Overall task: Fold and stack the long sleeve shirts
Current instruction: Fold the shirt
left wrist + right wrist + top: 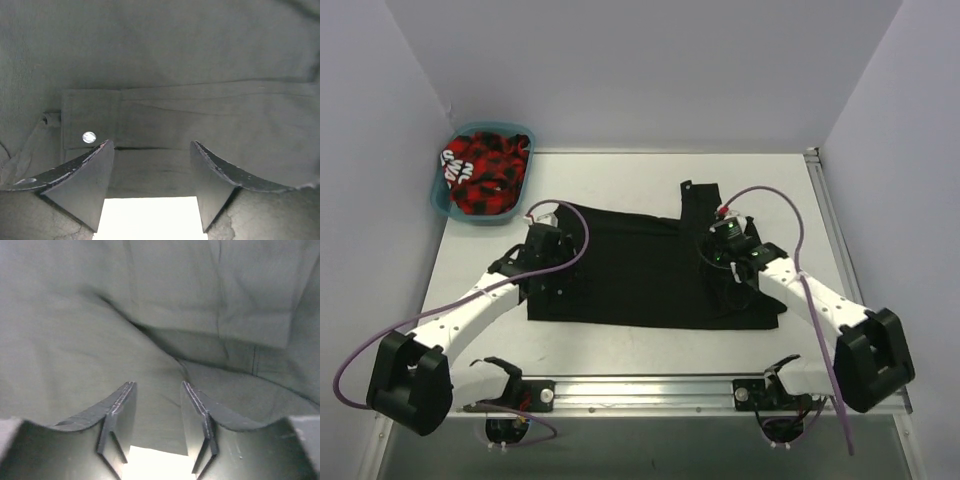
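The black shirt (728,290) lies bunched below my right gripper, so next my right gripper pulls the cloth (768,317) by the sleeve outward and straightens the shirt's edge next to the sleeve before folding.
A plain black long sleeve shirt (640,270) lies spread in the middle of the table, with its right part bunched. My left gripper (542,242) is low over its left edge. In the left wrist view the gripper (152,146) is open, with a black cuff (92,120) and one small pale button (89,137) just ahead of the left finger (82,172). My right gripper (725,246) is over the shirt's right part, near a sleeve that points to the back. In the right wrist view the gripper (158,386) is open, with folded black cloth (150,315) under and ahead of it.
A teal plastic basket (444,195) stands at the back left corner and holds a red and black checked cloth (485,172). A metal rail (650,388) runs along the table's front edge. Bare white table (620,350) shows in front of the shirt.
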### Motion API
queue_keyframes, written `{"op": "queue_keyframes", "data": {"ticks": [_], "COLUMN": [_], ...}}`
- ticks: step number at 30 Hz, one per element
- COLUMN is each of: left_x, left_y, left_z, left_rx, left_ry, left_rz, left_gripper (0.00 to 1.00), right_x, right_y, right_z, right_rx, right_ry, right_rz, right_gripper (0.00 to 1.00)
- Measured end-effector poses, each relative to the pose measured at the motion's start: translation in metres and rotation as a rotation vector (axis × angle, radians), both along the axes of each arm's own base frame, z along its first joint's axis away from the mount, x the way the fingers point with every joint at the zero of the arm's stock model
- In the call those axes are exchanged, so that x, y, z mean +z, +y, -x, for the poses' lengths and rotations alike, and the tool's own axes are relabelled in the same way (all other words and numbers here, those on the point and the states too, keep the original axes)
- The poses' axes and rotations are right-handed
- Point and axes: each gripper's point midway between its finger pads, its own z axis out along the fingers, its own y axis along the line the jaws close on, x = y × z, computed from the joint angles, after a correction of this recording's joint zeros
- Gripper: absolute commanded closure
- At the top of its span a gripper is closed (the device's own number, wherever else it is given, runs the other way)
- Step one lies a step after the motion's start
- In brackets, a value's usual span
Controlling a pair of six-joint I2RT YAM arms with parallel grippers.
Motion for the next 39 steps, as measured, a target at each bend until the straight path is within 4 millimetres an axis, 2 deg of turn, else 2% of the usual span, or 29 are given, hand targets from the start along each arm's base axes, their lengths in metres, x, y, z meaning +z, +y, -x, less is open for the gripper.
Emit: {"op": "queue_keyframes", "data": {"ticks": [5, 7, 11, 14, 16, 21, 24, 27, 30, 32, 35, 39], "left_x": [-0.034, -0.046, -0.077, -0.074, -0.073, -0.068, -0.058, -0.034, 0.0, 0.019, 0.029, 0.006], "left_y": [0.008, 0.012, 0.032, 0.033, 0.033, 0.033, 0.034, 0.035, 0.033, 0.03, 0.021, 0.013], "left_z": [0.004, 0.009, 0.028, 0.028, 0.034, 0.073, 0.094, 0.098, 0.083, 0.069, 0.055, 0.044], "left_rx": [0.025, 0.042, 0.118, 0.164, 0.183, 0.195, 0.203, 0.198, 0.175, 0.145, 0.091, 0.036], "left_ry": [0.095, 0.124, 0.223, 0.202, 0.191, 0.224, 0.236, 0.199, 0.131, 0.081, 0.049, 0.094], "left_rz": [-0.069, -0.075, -0.071, 0.015, 0.059, 0.143, 0.174, 0.19, 0.182, 0.161, 0.117, 0.041], "left_gripper": [0.36, 0.36, 0.36, 0.36, 0.36, 0.32, 0.27, 0.2, 0.17, 0.17, 0.17, 0.17], "right_x": [-0.056, -0.07, -0.083, -0.083, -0.084, -0.083, -0.072, -0.043, -0.007, 0.008, 0.008, -0.02], "right_y": [-0.006, -0.011, -0.018, -0.017, -0.015, -0.016, -0.018, -0.017, -0.022, -0.035, -0.064, -0.088], "right_z": [0.022, 0.032, 0.047, 0.053, 0.064, 0.114, 0.133, 0.126, 0.101, 0.083, 0.071, 0.079], "right_rx": [0.046, 0.06, 0.075, 0.083, 0.097, 0.147, 0.161, 0.146, 0.081, -0.012, -0.177, -0.352], "right_ry": [0.199, 0.261, 0.34, 0.356, 0.374, 0.46, 0.469, 0.363, 0.219, 0.155, 0.152, 0.22], "right_rz": [0.155, 0.199, 0.244, 0.244, 0.238, 0.218, 0.2, 0.153, 0.11, 0.089, 0.079, 0.032], "right_gripper": [0.62, 0.62, 0.61, 0.59, 0.57, 0.52, 0.41, 0.38, 0.38, 0.38, 0.38, 0.38]}}
